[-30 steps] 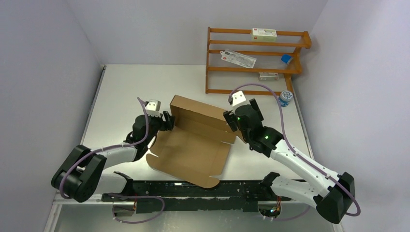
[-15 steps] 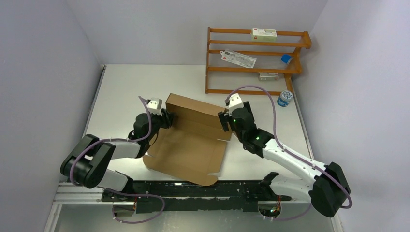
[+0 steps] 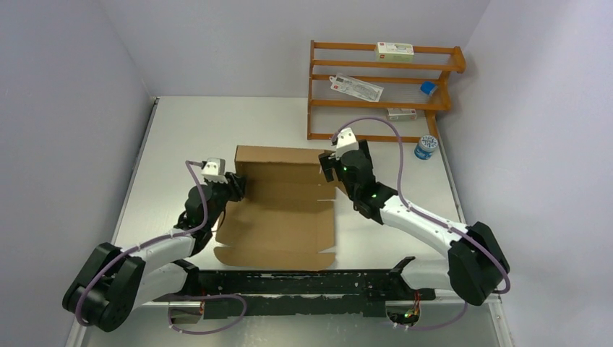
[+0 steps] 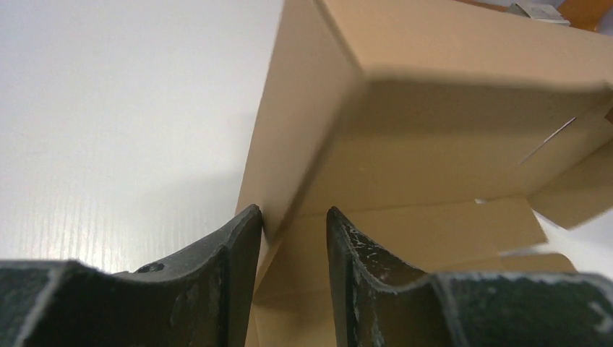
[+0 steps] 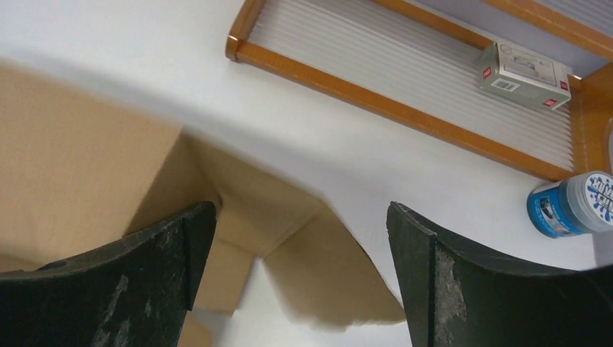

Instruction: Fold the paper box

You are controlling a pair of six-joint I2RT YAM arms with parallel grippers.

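The loose flap (image 5: 314, 264) splays away from the paper box's raised back panel, so my right gripper should back off, come from the front and pinch the flap's loose edge (image 5: 367, 254).
The paper box (image 3: 278, 224) is a brown cardboard sheet lying mid-table, its back panel raised and its front flap flat. My left gripper (image 3: 235, 186) is at the box's back left corner. In the left wrist view the box (image 4: 434, 144) fills the right side, and my left gripper (image 4: 293, 213) is partly open around its upright left wall. My right gripper (image 3: 327, 168) is at the back right corner. In the right wrist view it (image 5: 298, 217) stands open, with a loose flap of the box (image 5: 72, 166) lying between its fingers without touching them.
A wooden rack (image 3: 383, 90) stands at the back right with a white carton (image 3: 394, 50) on top and a packet (image 3: 356, 87) below. A white-lidded blue jar (image 3: 426, 147) stands by the rack's right foot, just beyond my right gripper. Walls close in on both sides.
The box has swung from skewed to square with the table and shifted left. My left gripper narrowed around the left wall and drew left. The right gripper followed the back right corner, still open.
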